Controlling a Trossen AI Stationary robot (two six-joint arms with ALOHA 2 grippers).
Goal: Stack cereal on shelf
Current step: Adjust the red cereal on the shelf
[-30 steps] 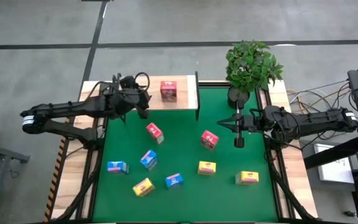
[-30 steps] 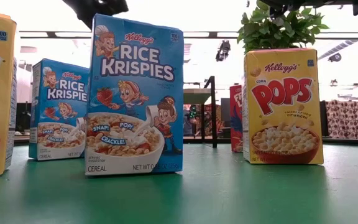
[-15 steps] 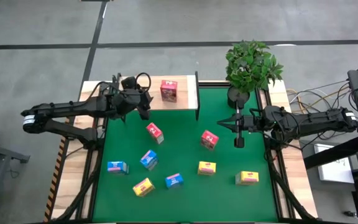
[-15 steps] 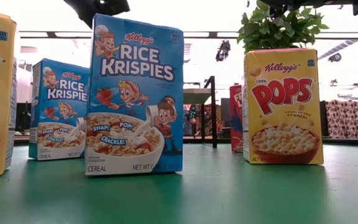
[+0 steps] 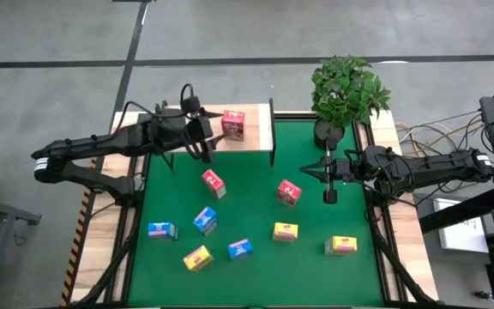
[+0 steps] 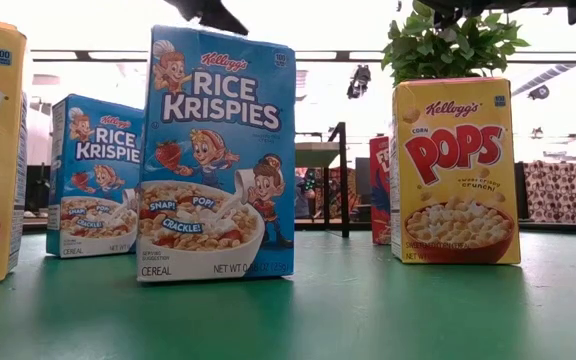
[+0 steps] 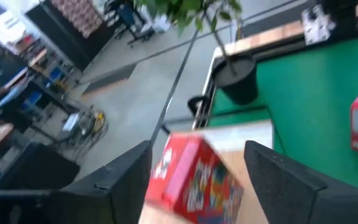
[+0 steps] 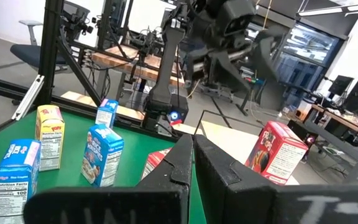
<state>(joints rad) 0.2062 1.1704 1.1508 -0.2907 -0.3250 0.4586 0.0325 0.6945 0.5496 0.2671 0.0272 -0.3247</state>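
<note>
Next, I grip the red box (image 5: 233, 120) from above with my left gripper, lift it and move it toward the shelf's white end (image 5: 265, 130), because the box stands short of that end.
One red cereal box (image 5: 233, 125) stands upright on the light wooden shelf (image 5: 256, 130) at the mat's far edge. My left gripper (image 5: 209, 137) hovers open just left of it and higher up. In its wrist view the box (image 7: 194, 180) shows between the two spread fingers, and the right wrist view shows that gripper (image 8: 229, 37) well above the box (image 8: 275, 152). Several red, blue and yellow cereal boxes (image 5: 205, 220) stand scattered on the green mat. My right gripper (image 5: 330, 184) waits shut above the mat's right side.
A potted plant (image 5: 347, 90) stands at the mat's far right corner. A black shelf post (image 5: 272, 129) rises right of the red box. In the low view, blue boxes (image 6: 218, 150) and a yellow box (image 6: 455, 170) stand close to the near edge.
My left gripper has risen and moved toward the table's right, closer to the red box on the shelf, tipping up toward level. The box has stayed standing on the shelf.
</note>
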